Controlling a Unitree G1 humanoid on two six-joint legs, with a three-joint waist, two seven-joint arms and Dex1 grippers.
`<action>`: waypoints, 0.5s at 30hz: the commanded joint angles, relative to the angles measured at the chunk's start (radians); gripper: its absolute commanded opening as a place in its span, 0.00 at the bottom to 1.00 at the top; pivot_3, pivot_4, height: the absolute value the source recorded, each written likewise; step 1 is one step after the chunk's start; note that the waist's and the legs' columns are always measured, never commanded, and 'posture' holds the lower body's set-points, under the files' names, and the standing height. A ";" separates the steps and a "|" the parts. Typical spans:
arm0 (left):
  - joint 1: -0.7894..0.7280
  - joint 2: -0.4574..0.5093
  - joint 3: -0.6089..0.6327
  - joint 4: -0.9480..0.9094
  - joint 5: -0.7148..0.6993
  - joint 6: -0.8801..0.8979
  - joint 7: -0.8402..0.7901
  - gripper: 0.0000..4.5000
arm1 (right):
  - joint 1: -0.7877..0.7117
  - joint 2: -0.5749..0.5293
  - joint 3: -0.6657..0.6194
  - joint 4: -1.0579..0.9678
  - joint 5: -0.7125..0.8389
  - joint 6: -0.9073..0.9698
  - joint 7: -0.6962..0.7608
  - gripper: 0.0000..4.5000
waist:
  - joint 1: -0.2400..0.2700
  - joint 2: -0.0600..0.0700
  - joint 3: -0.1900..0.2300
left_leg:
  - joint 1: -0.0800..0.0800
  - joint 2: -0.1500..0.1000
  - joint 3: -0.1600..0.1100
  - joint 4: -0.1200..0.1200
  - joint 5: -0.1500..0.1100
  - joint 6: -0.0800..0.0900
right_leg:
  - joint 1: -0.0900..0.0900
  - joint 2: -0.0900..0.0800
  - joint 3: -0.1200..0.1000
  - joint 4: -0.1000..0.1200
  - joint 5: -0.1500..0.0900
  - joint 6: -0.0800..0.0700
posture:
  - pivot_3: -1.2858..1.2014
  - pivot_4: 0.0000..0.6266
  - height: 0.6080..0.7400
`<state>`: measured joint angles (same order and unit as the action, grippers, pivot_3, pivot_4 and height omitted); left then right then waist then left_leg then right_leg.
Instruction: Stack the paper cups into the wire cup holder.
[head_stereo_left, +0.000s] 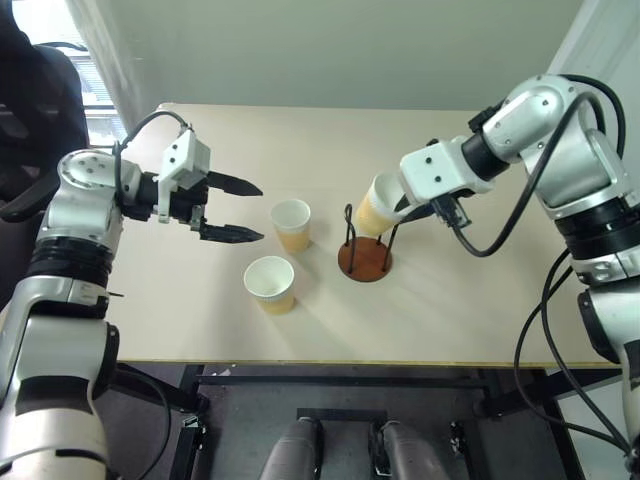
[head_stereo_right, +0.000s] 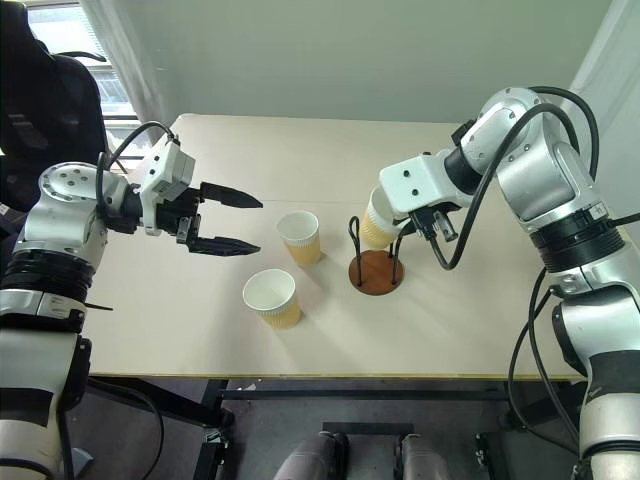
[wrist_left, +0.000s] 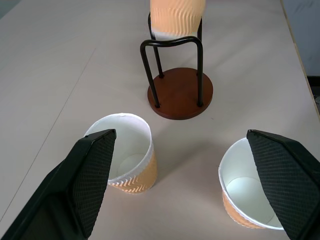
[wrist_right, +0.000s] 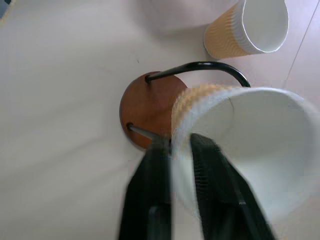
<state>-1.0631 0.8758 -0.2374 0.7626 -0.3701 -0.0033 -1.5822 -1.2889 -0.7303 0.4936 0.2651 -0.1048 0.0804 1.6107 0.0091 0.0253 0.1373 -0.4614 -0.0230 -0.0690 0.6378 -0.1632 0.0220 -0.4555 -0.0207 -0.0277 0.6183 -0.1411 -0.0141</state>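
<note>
The open fingers of the robot's left gripper point at the gap separating the two standing cups, so the left gripper should move outward, tilt downward and pinch the farther cup's rim.
My right gripper pinches the rim of a tilted paper cup, one finger inside it and one outside. The cup's bottom sits between the black wire loops at the top of the wire cup holder, above the holder's reddish-brown disc base. Left of the holder, two more paper cups stand upright on the table, one farther back and one nearer. My left gripper hovers open just left of those two cups, pointing toward them, with nothing between its fingers.
The pale table's front edge runs just below the cups. A dark chair back stands off the table's far left corner. A wall rises behind the table.
</note>
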 joint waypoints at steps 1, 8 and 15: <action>-0.017 0.014 0.033 -0.021 0.001 -0.013 -0.032 1.00 | -0.009 0.004 -0.029 -0.034 0.004 0.017 0.003 0.43 | 0.000 0.000 0.000 | 0.000 0.000 0.000 0.000 0.000 0.000 | 0.000 0.000 0.000 0.000 0.000 0.000 | 0.52 0.24 1.00; -0.028 -0.008 0.071 0.012 0.047 -0.029 -0.018 1.00 | -0.014 0.030 -0.097 -0.018 0.030 0.094 -0.072 0.75 | 0.000 0.000 0.000 | 0.000 0.000 0.000 0.000 0.000 0.000 | 0.000 0.000 0.000 0.000 0.000 0.000 | 0.52 0.24 1.00; -0.030 -0.021 0.113 0.040 0.094 -0.029 -0.003 1.00 | -0.012 0.008 -0.259 0.076 0.125 0.322 -0.156 0.75 | 0.001 0.000 0.000 | 0.000 0.000 0.000 0.000 0.000 -0.001 | 0.000 0.000 0.000 0.000 0.000 0.000 | 0.52 0.24 1.00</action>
<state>-1.0685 0.8485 -0.1609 0.7964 -0.2841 -0.0170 -1.5777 -1.2854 -0.7012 0.3214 0.3367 -0.0285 0.3346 1.4791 0.0104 0.0252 0.1373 -0.4615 -0.0233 -0.0689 0.6378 -0.1633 0.0213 -0.4554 -0.0209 -0.0275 0.6187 -0.1414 -0.0145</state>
